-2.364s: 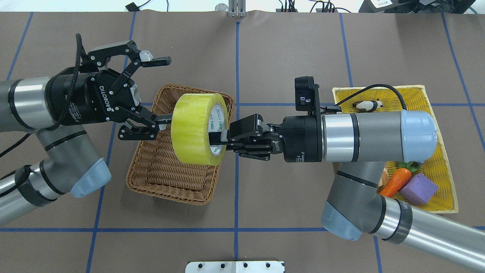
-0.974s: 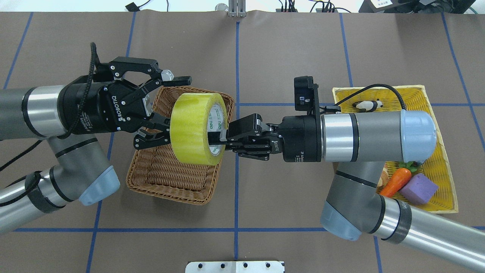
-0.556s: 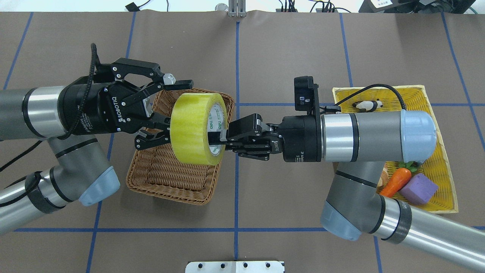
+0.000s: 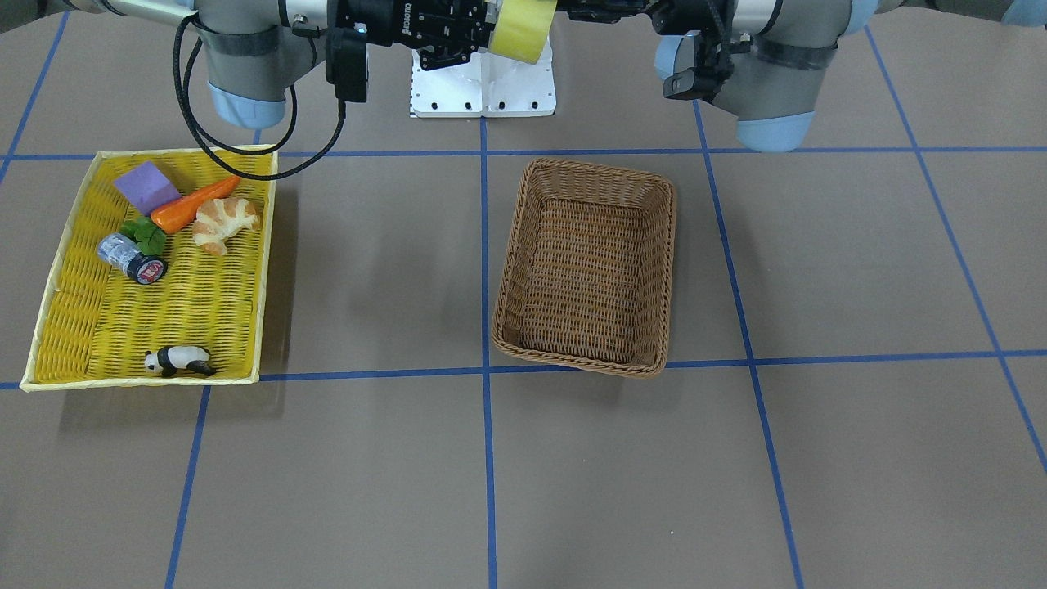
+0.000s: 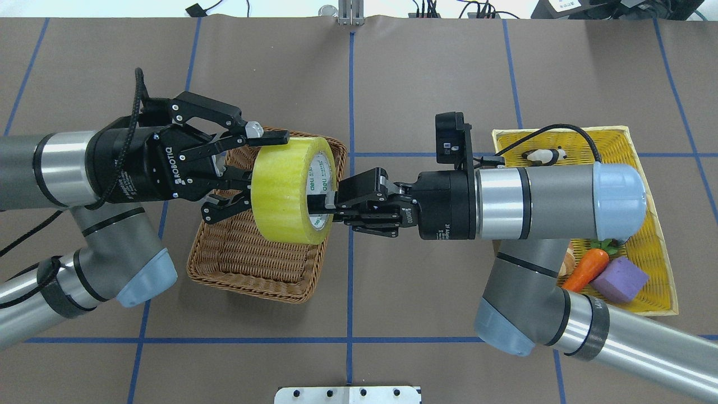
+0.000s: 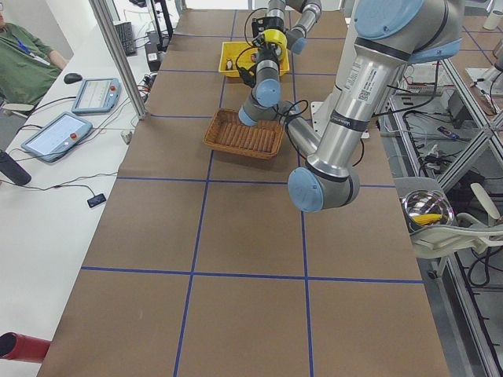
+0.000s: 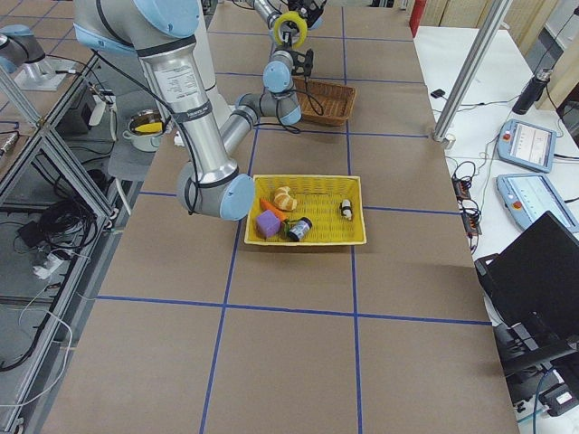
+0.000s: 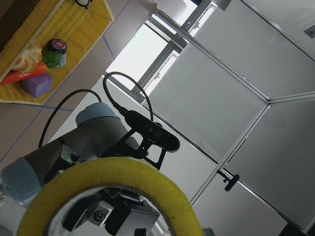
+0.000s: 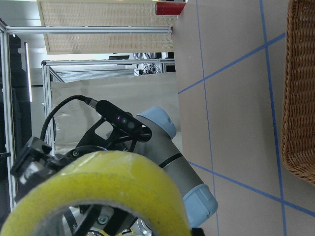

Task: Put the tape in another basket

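I expect the tape (image 4: 523, 28) to come to rest flat, core up, when I lower it into the brown wicker basket, since the ring has a broad flat rim (image 8: 115, 172).
The yellow tape (image 5: 283, 191) hangs in the air above the brown wicker basket (image 5: 241, 255), ring on edge. My right gripper (image 5: 325, 210) is shut on the ring's wall from the right, one finger inside the core. My left gripper (image 5: 263, 160) is open at the tape's left side. Its upper finger (image 5: 272, 136) lies at the tape's top edge and its lower finger reaches behind the roll. In the front view the tape (image 4: 523, 29) sits at the top edge, high over the basket (image 4: 601, 173). The tape fills the bottom of both the left wrist view (image 8: 113, 191) and the right wrist view (image 9: 103, 187).
A shallow yellow tray (image 4: 49, 270) stands on my right side of the table. It holds a purple block (image 4: 146, 186), a carrot (image 4: 192, 206), a bread piece (image 4: 222, 222), a silver cylinder (image 4: 131, 258) and a toy panda (image 4: 180, 360).
My left gripper has moved right to the tape and its fingers have narrowed; the upper finger has come down to the tape's top edge. The right gripper and tape have stayed nearly still.
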Robot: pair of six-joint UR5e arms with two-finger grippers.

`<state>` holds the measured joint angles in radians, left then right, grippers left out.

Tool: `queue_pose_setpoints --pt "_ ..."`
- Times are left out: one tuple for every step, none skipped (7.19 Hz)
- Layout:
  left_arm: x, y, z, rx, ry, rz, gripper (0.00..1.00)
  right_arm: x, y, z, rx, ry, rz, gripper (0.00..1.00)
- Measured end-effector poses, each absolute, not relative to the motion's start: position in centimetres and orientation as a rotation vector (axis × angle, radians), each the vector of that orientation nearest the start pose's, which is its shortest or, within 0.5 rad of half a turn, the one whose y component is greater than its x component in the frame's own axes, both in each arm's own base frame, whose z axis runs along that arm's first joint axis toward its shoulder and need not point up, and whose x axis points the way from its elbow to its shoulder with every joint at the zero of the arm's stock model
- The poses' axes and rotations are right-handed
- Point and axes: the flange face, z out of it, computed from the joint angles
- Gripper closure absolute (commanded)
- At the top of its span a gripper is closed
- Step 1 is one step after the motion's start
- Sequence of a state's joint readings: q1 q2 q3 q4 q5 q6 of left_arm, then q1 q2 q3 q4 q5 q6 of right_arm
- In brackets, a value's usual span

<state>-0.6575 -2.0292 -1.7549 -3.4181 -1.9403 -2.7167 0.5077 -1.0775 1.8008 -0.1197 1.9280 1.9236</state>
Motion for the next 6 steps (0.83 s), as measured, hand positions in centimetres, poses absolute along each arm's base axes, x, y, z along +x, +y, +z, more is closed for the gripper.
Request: queue_pose_setpoints --pt "31.98 -36.95 17.5 -0.739 2.323 -0.363 0.77 -40.25 -33.67 14.17 -0.036 -2.135 0.117 0.13" --pt "31.99 -36.91 17.57 -0.741 2.322 -0.364 0.84 -40.24 -33.68 14.1 -0.036 -2.136 0.118 0.01" --pt "32.0 -36.88 17.68 -0.743 2.321 -0.364 0.97 -40.23 -33.72 13.99 -0.049 -2.139 0.131 0.0" --pt "31.99 -36.83 17.75 -0.746 2.32 -0.362 1.0 -40.15 -33.83 13.71 -0.082 -2.148 0.165 0.0" --pt "31.96 -36.78 17.77 -0.747 2.32 -0.358 1.0 -40.07 -33.93 13.42 -0.109 -2.158 0.194 0.0" --pt "31.9 -36.71 17.84 -0.749 2.324 -0.352 1.0 -39.98 -33.97 13.29 -0.12 -2.163 0.207 0.0"
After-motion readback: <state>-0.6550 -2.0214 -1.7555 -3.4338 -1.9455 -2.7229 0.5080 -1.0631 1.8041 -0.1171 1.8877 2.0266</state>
